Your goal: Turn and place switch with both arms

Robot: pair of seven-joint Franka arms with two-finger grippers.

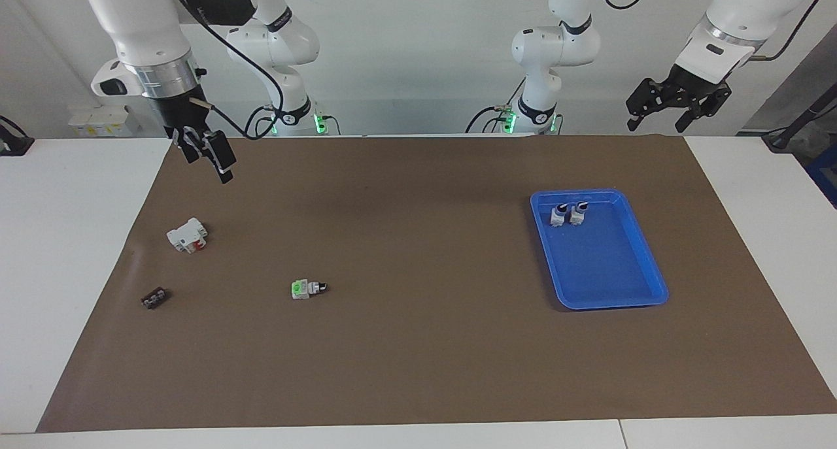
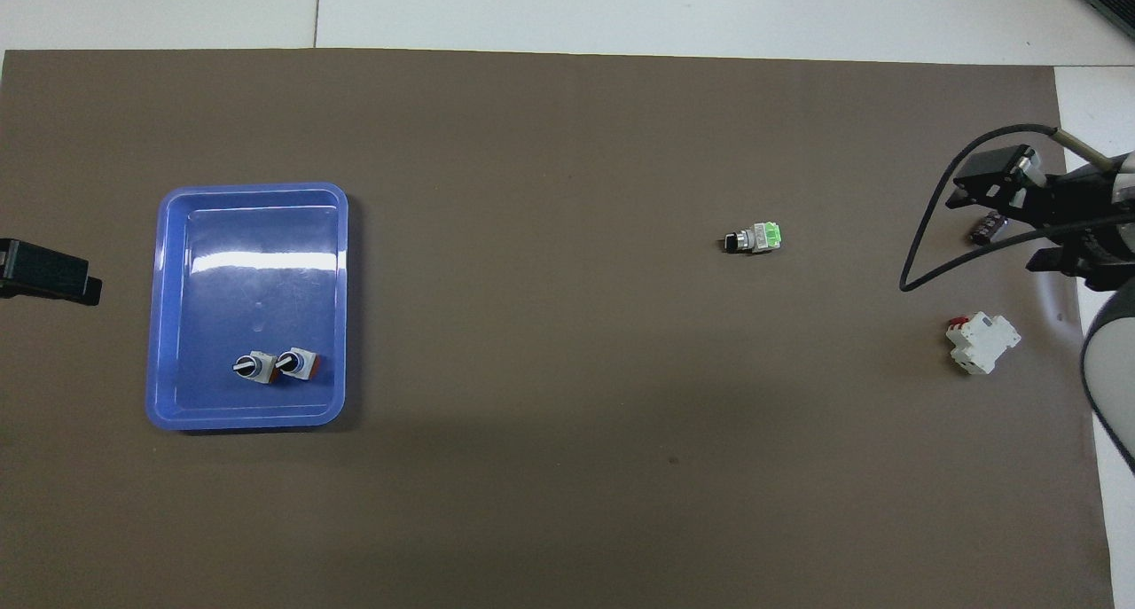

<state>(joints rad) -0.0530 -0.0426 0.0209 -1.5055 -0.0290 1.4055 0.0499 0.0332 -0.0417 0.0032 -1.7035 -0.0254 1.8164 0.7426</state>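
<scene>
The black knob (image 2: 731, 243) rests on a round collar (image 2: 745, 240), so the knob will twist when the robot turns it, while the green block stays still.
The switch (image 1: 307, 289) (image 2: 752, 238) lies on its side on the brown mat (image 1: 418, 357), in the right arm's half of the table, its green block pointing toward that arm's end and its black knob toward the tray. My right gripper (image 1: 210, 161) (image 2: 1006, 214) hangs open and empty, turned edge-on, above the mat's corner by the right arm's base, well away from the switch. My left gripper (image 1: 659, 122) waits open and empty, high over the mat's corner at the left arm's end. One tip of the left gripper (image 2: 44, 272) shows in the overhead view.
A blue tray (image 1: 654, 285) (image 2: 160, 325) sits toward the left arm's end, with two similar switches (image 1: 567, 214) (image 2: 275, 364) standing in its corner nearest the robots. A white breaker (image 1: 187, 234) (image 2: 980, 343) and a small black block (image 1: 154, 298) (image 2: 984, 230) lie toward the right arm's end.
</scene>
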